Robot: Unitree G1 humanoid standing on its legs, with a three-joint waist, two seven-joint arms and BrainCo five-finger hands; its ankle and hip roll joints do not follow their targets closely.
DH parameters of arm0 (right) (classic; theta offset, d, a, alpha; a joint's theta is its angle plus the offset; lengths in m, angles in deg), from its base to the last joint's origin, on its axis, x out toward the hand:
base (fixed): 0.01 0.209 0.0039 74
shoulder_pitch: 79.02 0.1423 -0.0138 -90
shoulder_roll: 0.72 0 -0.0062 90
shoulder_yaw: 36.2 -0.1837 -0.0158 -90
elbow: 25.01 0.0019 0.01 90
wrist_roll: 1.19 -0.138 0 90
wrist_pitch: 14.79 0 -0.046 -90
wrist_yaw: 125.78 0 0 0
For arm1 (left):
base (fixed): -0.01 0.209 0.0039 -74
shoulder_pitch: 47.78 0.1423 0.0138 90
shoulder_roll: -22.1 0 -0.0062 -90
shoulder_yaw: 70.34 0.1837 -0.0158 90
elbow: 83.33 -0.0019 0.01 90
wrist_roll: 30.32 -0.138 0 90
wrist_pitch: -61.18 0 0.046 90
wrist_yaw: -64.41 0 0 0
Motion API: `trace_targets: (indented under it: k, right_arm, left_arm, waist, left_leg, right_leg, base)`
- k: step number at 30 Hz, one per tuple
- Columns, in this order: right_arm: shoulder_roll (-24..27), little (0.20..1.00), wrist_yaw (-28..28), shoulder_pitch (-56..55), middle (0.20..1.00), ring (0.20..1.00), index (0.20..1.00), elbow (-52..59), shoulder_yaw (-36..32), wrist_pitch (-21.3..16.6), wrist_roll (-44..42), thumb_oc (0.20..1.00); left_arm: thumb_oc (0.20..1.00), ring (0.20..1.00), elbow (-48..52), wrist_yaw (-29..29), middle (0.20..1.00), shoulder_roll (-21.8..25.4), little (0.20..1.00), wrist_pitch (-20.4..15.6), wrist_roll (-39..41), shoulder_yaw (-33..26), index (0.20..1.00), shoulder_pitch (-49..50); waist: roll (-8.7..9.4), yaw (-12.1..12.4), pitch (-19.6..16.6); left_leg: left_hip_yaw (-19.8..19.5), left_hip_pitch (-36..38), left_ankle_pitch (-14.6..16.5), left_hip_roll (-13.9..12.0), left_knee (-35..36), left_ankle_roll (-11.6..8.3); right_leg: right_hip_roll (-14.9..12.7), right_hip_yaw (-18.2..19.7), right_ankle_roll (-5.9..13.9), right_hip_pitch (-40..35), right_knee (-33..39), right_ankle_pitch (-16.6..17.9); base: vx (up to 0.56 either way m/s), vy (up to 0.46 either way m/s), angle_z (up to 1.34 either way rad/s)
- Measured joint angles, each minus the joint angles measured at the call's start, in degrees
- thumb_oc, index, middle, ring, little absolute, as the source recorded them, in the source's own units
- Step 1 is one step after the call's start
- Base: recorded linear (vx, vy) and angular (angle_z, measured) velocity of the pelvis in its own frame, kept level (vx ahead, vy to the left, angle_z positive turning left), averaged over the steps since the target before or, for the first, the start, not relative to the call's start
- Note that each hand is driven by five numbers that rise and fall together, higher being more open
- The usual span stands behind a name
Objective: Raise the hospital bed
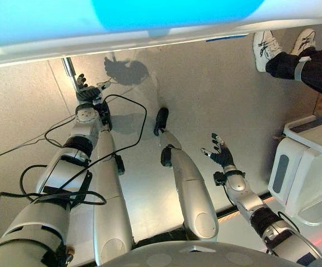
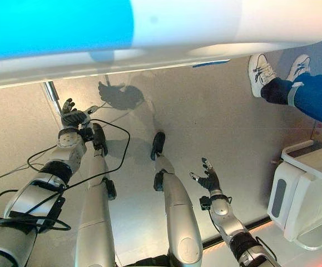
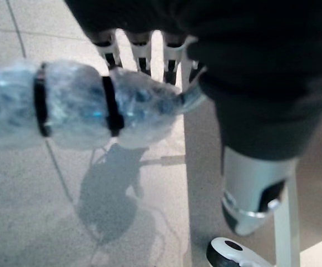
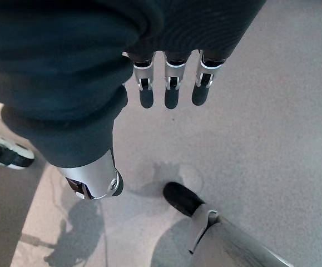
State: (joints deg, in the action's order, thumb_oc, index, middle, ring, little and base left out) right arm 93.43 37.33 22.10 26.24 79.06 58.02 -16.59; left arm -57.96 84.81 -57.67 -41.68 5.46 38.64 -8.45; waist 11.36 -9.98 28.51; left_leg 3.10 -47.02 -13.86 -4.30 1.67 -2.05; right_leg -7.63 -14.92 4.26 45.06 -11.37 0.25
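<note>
My gripper will make the handle (image 3: 80,105) swing around the crank rod in a circle when it turns the handle, because the crank's metal bends (image 3: 193,100) where it enters the handle's plastic wrap.
The hospital bed (image 1: 149,33) crosses the top of the eye views, a white frame with a blue patch on it. A metal crank rod (image 1: 69,68) hangs down from its edge. Its handle (image 3: 83,108) is wrapped in clear plastic with two black bands. My left hand (image 1: 87,90) reaches up to that handle with its fingers (image 3: 141,53) straight behind the wrap and its thumb (image 3: 255,189) held apart from it, open. My right hand (image 1: 222,154) hovers over the floor to the right, fingers (image 4: 171,92) spread and holding nothing.
A person's white shoes (image 1: 266,47) and dark trouser legs stand at the back right, close to the bed. A white plastic unit (image 1: 305,169) sits on the floor at the right. Grey floor (image 1: 205,94) lies between the bed and me.
</note>
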Motion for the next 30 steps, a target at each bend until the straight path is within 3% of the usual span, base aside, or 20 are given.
trace_targets:
  k: [30]
  right_arm:
    - [0.86, 1.0, 0.39, -0.01, 1.0, 1.0, 1.0, 1.01, 0.4, -0.94, -0.01, 1.0]
  left_arm:
    - [1.0, 1.0, -1.73, 0.01, 1.0, -1.43, 1.0, 0.25, -1.28, 0.2, 1.0, -1.65]
  waist:
    - [0.03, -0.24, 0.01]
  left_leg:
    - [-0.14, -1.64, -0.79, -0.06, -0.07, -0.01]
  right_leg:
    - [0.05, -0.04, -0.03, 2.12, -1.38, 0.03]
  base:
    - [0.0, -0.004, 0.0]
